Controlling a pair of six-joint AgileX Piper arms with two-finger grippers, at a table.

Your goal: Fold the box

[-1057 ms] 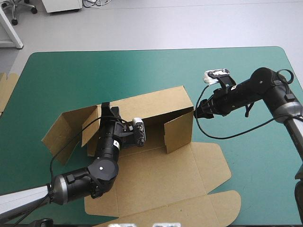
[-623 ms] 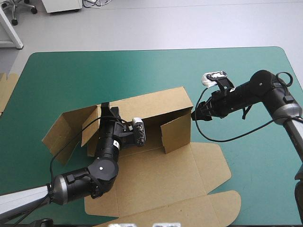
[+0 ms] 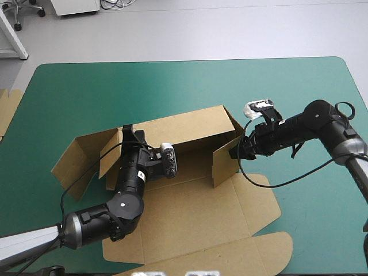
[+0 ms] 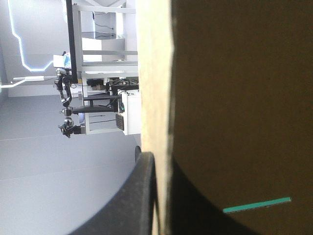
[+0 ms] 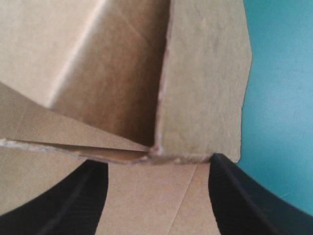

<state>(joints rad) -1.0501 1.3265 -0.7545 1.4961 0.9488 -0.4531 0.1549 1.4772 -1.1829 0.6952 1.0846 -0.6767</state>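
Observation:
The brown box (image 3: pixel 192 164) will tip back to face upward when the robot pushes the box's short side, because the box's long back side (image 3: pixel 187 125) hangs over its dark inside.
The brown box (image 3: pixel 190 131) lies mid-table with its long back wall raised and its lid panel (image 3: pixel 195 224) flat toward the near edge. My left gripper (image 3: pixel 127 133) is at the wall's left end, by the splayed left flaps. In the left wrist view it is shut on the box, with the board's edge (image 4: pixel 155 98) running up between the black fingers (image 4: pixel 132 196). My right gripper (image 3: pixel 237 150) is at the upright right end flap (image 3: pixel 225 164). In the right wrist view it (image 5: pixel 159 166) stands open, and the flap's lower corner (image 5: pixel 205 73) sits just ahead, between the fingers.
More brown board (image 3: pixel 7 109) shows at the table's left edge. Teal-green cover (image 3: pixel 287 86) lies bare behind and to the right of the box. The flat lid with its rounded tabs (image 3: pixel 270 247) reaches almost to the near edge.
The right gripper has moved nearer and slightly left along the box's right end. The right end flap has swung, its free edge shifting rightward. The left arm has stayed put.

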